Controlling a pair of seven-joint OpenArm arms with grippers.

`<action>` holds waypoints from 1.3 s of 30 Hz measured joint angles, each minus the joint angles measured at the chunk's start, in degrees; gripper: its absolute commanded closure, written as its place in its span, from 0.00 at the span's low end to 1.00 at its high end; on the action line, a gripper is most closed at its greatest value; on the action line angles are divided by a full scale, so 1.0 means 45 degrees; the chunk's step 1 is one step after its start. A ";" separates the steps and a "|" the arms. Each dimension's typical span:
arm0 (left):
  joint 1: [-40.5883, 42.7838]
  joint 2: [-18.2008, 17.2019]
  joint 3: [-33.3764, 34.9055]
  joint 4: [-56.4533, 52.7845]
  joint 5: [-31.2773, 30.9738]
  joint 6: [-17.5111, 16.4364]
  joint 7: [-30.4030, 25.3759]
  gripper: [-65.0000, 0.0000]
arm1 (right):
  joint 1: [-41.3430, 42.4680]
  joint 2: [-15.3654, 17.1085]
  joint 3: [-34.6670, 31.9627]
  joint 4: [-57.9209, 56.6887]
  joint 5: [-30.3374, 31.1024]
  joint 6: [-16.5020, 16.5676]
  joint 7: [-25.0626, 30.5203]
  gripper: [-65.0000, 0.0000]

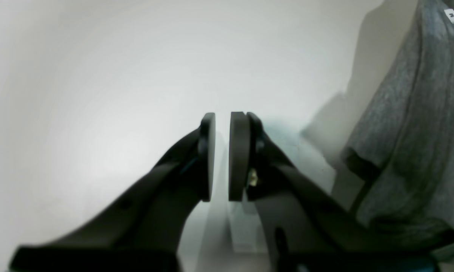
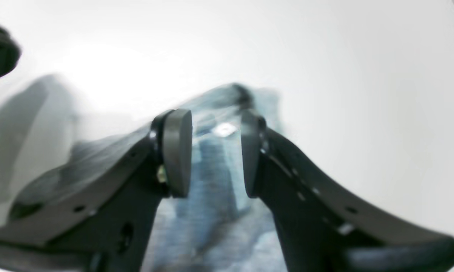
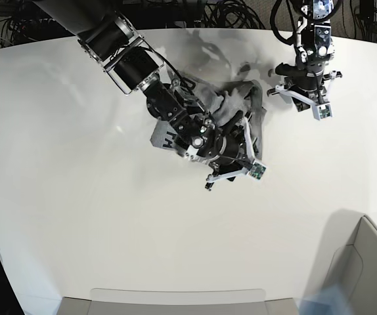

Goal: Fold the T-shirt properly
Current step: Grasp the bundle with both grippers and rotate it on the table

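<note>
The T-shirt [image 3: 231,100] lies bunched next to the empty fingers of my left gripper. So my left gripper should reach for the T-shirt's near edge [image 3: 258,104] next and help turn the bundle on the table.
The heather-grey T-shirt [image 3: 231,98] lies crumpled near the middle of the white table, and a corner with black lettering [image 3: 167,139] sticks out at its left. My right gripper [image 3: 238,141] hangs over the heap with its jaws only partly open. In the right wrist view the cloth [image 2: 215,211] and a small white label show beyond the gap [image 2: 216,153], with nothing clamped. My left gripper [image 3: 305,88] hovers over bare table just right of the shirt. Its pads [image 1: 222,156] stand a narrow slit apart with nothing between them. The shirt [image 1: 411,132] hangs bunched at that view's right edge.
A grey box corner [image 3: 366,262] stands at the lower right of the base view. A pale tray edge [image 3: 175,298] runs along the front. Cables [image 3: 228,10] lie behind the table's far edge. The right arm's thick links [image 3: 129,56] reach in from the upper left.
</note>
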 measured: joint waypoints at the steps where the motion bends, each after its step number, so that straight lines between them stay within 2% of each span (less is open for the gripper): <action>1: 0.0044 -0.0010 0.0000 0.0257 -0.0005 0.0005 -0.0053 0.90 | -0.0034 0.0024 0.0374 0.0019 -0.0102 0.0005 -0.0024 0.66; 6: 0.0078 0.0000 0.0107 0.1637 -0.0019 -0.0024 -0.0151 0.90 | -0.0816 0.0160 0.1938 0.2210 -0.0087 0.0005 -0.0121 0.66; 8: -0.0005 -0.0175 0.0835 0.1812 0.0015 0.0029 -0.0219 0.90 | -0.1195 -0.0015 0.2924 0.3347 0.0039 0.0010 -0.0044 0.66; 11: -0.0024 -0.0393 0.2001 0.1792 0.0000 -0.1511 -0.0083 0.90 | -0.1690 0.0073 0.4940 0.4585 -0.0068 0.0005 0.0029 0.66; 13: 0.0005 -0.0423 0.2715 0.1763 0.0010 -0.2642 -0.0097 0.90 | -0.2064 0.0335 0.5804 0.4896 -0.0194 -0.0136 -0.0063 0.66; 15: 0.0005 -0.0389 0.2905 0.1763 -0.0029 -0.3371 -0.0102 0.90 | -0.2696 0.0753 0.6183 0.5207 -0.0219 -0.0136 -0.0199 0.66; 18: 0.0024 -0.0500 0.2943 0.1734 0.0102 -0.3497 -0.0092 0.90 | -0.3789 0.1248 0.6096 0.5833 -0.0102 -0.0058 -0.0296 0.66; 22: 0.0097 -0.0510 0.2939 0.1574 0.0155 -0.3502 -0.0063 0.90 | -0.5017 0.1739 0.6062 0.6946 -0.0102 0.0053 -0.1307 0.66; 24: 0.0078 -0.0486 0.2948 0.1438 0.0102 -0.3594 0.0243 0.90 | -0.5605 0.1914 0.6086 0.7397 -0.0165 0.0107 -0.1345 0.66; 27: 0.0015 -0.0612 0.2943 0.1355 0.0121 -0.3531 0.1020 0.90 | -0.6538 0.1826 0.6057 0.8048 -0.0068 0.1462 -0.1462 0.66; 29: 0.0010 -0.0860 0.3055 0.1379 0.0112 -0.3536 0.1224 0.90 | -0.6776 0.1724 0.6033 0.8296 -0.0015 0.1972 -0.1321 0.66; 33: -0.0068 -0.1287 0.3871 0.0903 0.0155 -0.3546 0.1248 0.90 | -0.6688 0.1710 0.6037 0.7388 -0.0112 0.2064 -0.1297 0.66; 36: -0.0612 -0.1292 0.4459 -0.0374 0.0049 -0.3589 0.1326 0.90 | -0.6703 0.1763 0.6076 0.6572 -0.0151 0.2064 -0.1384 0.66; 39: -0.1554 -0.1190 0.4362 -0.1268 0.0053 -0.3560 0.1107 0.90 | -0.6698 0.1768 0.6135 0.6256 -0.0097 0.2059 -0.1273 0.66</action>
